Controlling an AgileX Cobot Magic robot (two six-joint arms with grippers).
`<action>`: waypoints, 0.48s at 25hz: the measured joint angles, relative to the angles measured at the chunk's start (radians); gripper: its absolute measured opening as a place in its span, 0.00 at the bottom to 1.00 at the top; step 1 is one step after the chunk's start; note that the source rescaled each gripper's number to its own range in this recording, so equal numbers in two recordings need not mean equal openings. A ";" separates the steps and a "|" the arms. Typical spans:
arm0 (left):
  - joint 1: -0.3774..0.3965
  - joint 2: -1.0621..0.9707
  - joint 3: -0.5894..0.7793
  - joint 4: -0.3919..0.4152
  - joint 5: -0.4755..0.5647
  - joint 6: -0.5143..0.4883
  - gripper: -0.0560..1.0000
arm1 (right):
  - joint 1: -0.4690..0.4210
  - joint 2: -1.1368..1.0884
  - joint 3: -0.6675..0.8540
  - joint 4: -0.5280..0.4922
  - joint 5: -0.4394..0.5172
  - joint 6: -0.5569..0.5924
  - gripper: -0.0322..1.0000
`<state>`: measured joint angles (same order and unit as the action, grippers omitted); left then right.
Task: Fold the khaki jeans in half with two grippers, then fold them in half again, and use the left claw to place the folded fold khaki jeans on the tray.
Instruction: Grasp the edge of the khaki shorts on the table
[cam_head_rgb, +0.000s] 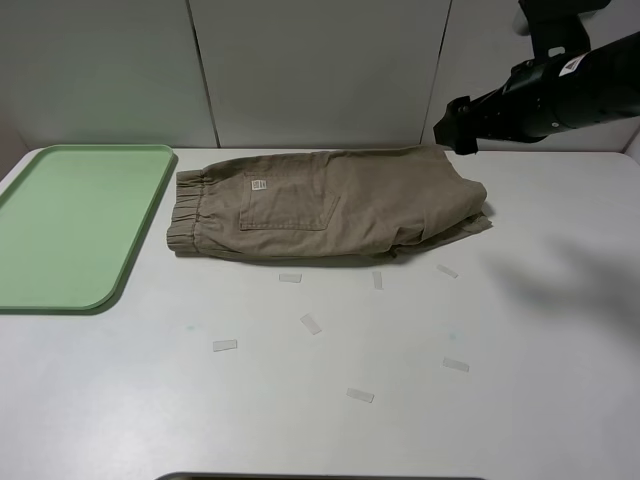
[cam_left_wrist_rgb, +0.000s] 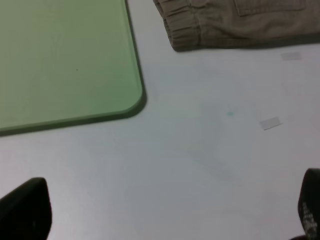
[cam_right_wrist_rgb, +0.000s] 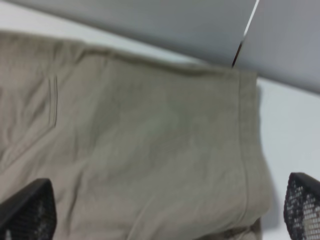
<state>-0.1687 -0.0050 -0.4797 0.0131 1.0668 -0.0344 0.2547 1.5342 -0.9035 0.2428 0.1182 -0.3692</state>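
The khaki jeans' back edge (cam_head_rgb: 385, 151) is close to the grey wall panels, so the robot's right gripper should grab the leg hem (cam_head_rgb: 464, 179) and pull the jeans forward before folding.
The khaki jeans (cam_head_rgb: 330, 205) lie flat on the white table, waistband toward the tray, leg hems to the right. The mint-green tray (cam_head_rgb: 70, 225) sits empty at the far left. My right gripper (cam_head_rgb: 460, 125) hovers above the hem end at the back right. In the right wrist view its fingers (cam_right_wrist_rgb: 25, 212) stand wide apart over the khaki jeans (cam_right_wrist_rgb: 140, 140), so the right gripper (cam_right_wrist_rgb: 165, 215) is open and holds nothing. My left gripper (cam_left_wrist_rgb: 167, 210) is open over bare table, near the tray (cam_left_wrist_rgb: 65, 60) corner and the jeans' waistband (cam_left_wrist_rgb: 185, 30). The exterior view does not show the left arm.
Several small white tape strips (cam_head_rgb: 311, 323) lie scattered on the table in front of the jeans. Grey wall panels (cam_head_rgb: 310, 70) stand right behind the table. A dark edge (cam_head_rgb: 300, 477) shows at the front.
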 joint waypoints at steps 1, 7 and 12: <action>0.000 0.000 0.000 0.000 0.000 0.000 1.00 | 0.000 0.006 0.000 0.000 0.005 0.001 1.00; 0.000 0.000 0.000 0.000 0.000 0.000 1.00 | 0.000 0.009 0.000 0.029 -0.014 0.002 1.00; 0.000 0.000 0.000 0.000 0.000 0.000 1.00 | 0.000 0.009 0.000 0.058 -0.046 0.002 1.00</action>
<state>-0.1687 -0.0050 -0.4797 0.0131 1.0668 -0.0344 0.2547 1.5434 -0.9035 0.3008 0.0717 -0.3670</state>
